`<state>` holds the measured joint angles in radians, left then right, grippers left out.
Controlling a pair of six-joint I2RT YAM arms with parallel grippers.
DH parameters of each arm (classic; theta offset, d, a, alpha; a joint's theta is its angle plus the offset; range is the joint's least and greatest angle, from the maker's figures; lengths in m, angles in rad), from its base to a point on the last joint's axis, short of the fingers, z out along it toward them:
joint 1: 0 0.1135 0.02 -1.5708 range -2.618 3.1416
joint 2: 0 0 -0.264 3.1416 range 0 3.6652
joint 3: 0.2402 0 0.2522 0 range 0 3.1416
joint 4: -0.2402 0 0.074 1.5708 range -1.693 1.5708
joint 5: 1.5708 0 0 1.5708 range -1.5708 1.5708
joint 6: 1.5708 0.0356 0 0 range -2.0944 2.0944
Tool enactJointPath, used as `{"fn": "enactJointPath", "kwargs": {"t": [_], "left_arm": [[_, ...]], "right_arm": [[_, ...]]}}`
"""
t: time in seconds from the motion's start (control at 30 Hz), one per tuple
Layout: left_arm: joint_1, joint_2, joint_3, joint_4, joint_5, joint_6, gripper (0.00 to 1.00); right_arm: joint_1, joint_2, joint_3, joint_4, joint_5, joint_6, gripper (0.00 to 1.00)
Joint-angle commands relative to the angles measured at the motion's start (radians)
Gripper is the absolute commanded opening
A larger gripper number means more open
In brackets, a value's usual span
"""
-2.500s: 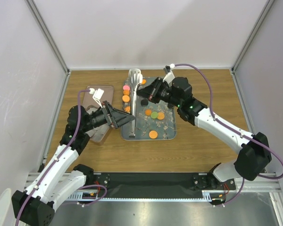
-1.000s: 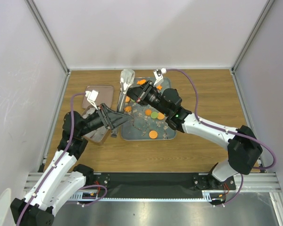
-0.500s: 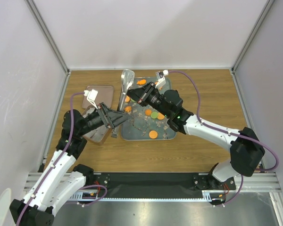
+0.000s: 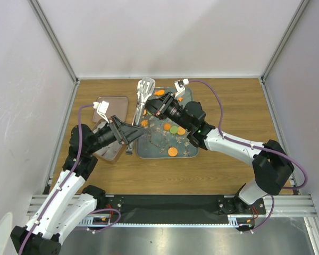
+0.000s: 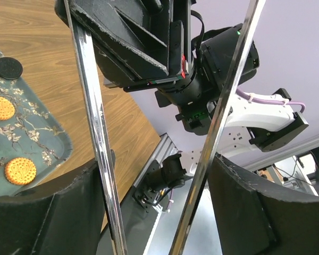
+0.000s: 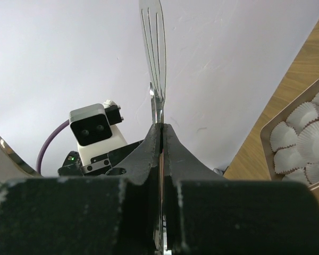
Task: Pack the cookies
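Observation:
The robot's right gripper is pinning one tong blade (image 4: 145,95) while its arm crowds the tray, so it should open and move back before the left gripper lowers the tongs to the cookies (image 4: 174,129).
Cookies lie on the floral tray (image 4: 190,153): orange discs (image 4: 172,151), a green one (image 4: 174,129), an orange fish shape (image 4: 159,92). The left wrist view shows a black cookie (image 5: 8,67) and orange ones (image 5: 20,170). Metal tongs (image 4: 140,103) hang over the tray's left edge. My left gripper (image 4: 137,133) holds their handle end, with both tong arms (image 5: 90,79) pressed against the inner faces of its fingers (image 5: 158,159). My right gripper (image 4: 155,106) is shut on one tong blade (image 6: 153,32), fingertips together (image 6: 160,127).
The square tin (image 6: 303,141) holds white paper cups; in the top view it is mostly under my left arm (image 4: 110,150). Its brownish-pink lid (image 4: 112,101) lies behind it. The tips of the two grippers are close together above the tray's left edge.
Since 2.5 s ago the tongs and my right gripper have shifted left to the tray's left edge, and my left gripper drew back left. In the last half second almost nothing moved.

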<state>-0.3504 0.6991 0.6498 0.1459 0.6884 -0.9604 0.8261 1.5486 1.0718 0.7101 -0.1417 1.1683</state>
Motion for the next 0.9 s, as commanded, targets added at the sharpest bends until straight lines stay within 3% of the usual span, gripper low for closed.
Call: {"fn": "enactJointPath", "kwargs": {"t": [0.0,0.4,0.8,0.87], "left_arm": [[0.001,-0.012,0.031,0.035,0.000,0.006,0.72],[-0.001,-0.015,0.042,0.005,-0.032,0.043,0.62],[-0.001,-0.026,0.122,-0.109,-0.085,0.143,0.58],[-0.001,-0.033,0.132,-0.138,-0.095,0.167,0.58]], "right_arm": [[-0.004,0.008,0.004,0.092,-0.019,0.014,0.00],[-0.005,0.004,-0.018,0.124,-0.029,-0.002,0.01],[-0.004,-0.119,-0.079,-0.035,0.096,-0.073,0.52],[-0.004,-0.143,-0.096,-0.078,0.135,-0.085,0.54]]}}
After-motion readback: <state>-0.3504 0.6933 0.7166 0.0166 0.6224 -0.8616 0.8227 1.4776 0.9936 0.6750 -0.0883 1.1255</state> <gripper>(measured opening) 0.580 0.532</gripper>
